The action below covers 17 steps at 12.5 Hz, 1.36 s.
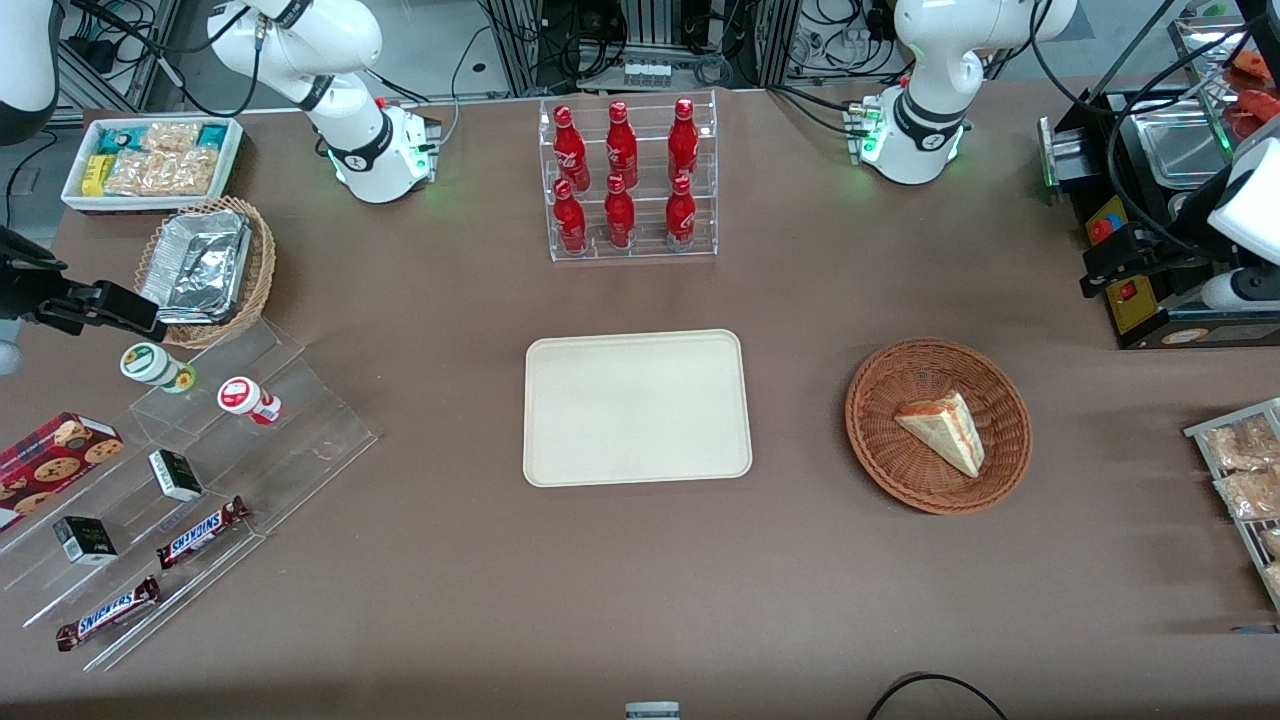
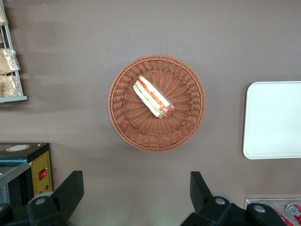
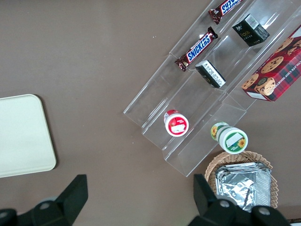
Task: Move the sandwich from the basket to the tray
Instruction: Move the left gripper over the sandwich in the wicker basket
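Observation:
I expect the sandwich (image 1: pixel 945 432) to keep its bread and filling together when I lift it from the basket, because clear wrap (image 2: pixel 165 110) shines over the filling.
The sandwich (image 1: pixel 944 430), a pale wedge with red and green filling, lies in the round reddish-brown basket (image 1: pixel 880 440); both also show in the left wrist view, the sandwich (image 2: pixel 152 97) in the basket (image 2: pixel 188 113). The cream tray (image 1: pixel 637 408) lies flat and bare beside the basket, toward the parked arm's end, and its edge shows in the left wrist view (image 2: pixel 275 120). My left gripper (image 2: pixel 136 188) is open and empty, high above the basket. In the front view it (image 1: pixel 1100 268) shows higher up than the basket, toward the working arm's end.
A black machine with a red button (image 1: pixel 1150 300) stands near the gripper. A rack of snack packets (image 1: pixel 1245 470) sits at the working arm's table edge. A clear stand of red bottles (image 1: pixel 630 180) stands farther back than the tray. Clear steps with snacks (image 1: pixel 200 480) lie toward the parked arm's end.

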Tool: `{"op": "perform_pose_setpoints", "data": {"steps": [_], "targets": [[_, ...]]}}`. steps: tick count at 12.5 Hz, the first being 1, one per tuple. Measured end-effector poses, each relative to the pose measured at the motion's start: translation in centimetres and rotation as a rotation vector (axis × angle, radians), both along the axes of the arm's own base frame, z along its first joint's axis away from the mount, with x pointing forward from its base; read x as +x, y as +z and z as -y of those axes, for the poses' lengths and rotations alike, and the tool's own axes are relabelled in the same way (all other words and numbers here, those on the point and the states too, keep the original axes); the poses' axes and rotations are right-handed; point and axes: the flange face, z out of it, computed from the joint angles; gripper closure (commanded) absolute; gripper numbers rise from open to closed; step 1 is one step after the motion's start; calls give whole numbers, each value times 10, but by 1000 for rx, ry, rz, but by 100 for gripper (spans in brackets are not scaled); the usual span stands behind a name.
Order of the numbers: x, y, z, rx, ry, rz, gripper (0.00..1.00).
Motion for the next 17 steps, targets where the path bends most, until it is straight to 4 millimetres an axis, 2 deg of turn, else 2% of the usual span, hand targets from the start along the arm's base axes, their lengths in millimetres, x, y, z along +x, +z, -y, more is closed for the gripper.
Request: {"op": "perform_pose_setpoints", "data": {"steps": [4,6,12,14,17], "targets": [[1,-2,-2,1,10,-5,0],[7,-13,-4,20,10,-22,0],[47,-71,0,37,14,-28,0],[60,-102,6,35,9,-16,0],[63,-143,18,35,17,-10,0]]}}
